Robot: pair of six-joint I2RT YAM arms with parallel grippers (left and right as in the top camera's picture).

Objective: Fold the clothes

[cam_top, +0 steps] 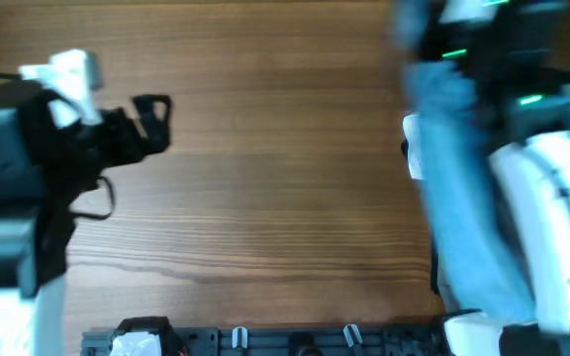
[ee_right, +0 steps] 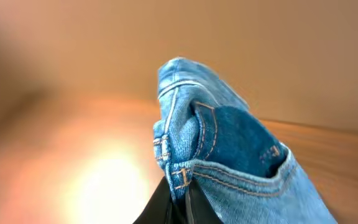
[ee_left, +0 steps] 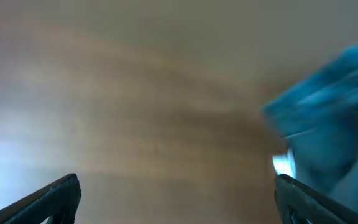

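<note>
The jeans hang bunched (cam_top: 463, 183) from the robot's right gripper, so the robot's left gripper should grab the waist end and pull it across the clear wood (cam_top: 206, 114) before folding.
Light-blue denim jeans (ee_right: 229, 155) hang bunched from my right gripper (ee_right: 181, 191), which is shut on a seamed edge by a pocket. From overhead the jeans (cam_top: 458, 188) are a blurred blue strip down the right side, beside the right arm's white body (cam_top: 547, 218); the right gripper itself is lost in blur there. My left gripper (cam_top: 152, 121) is at the far left over bare wood, open and holding nothing. In the left wrist view its fingers (ee_left: 55, 199) stand wide apart, with the jeans (ee_left: 334, 106) blurred at the right.
The wooden table (cam_top: 265, 178) spreads between the two arms. A black rail with clips (cam_top: 265, 341) runs along the front edge. A small white patch (cam_top: 413, 148) shows at the jeans' left edge; what it is I cannot tell.
</note>
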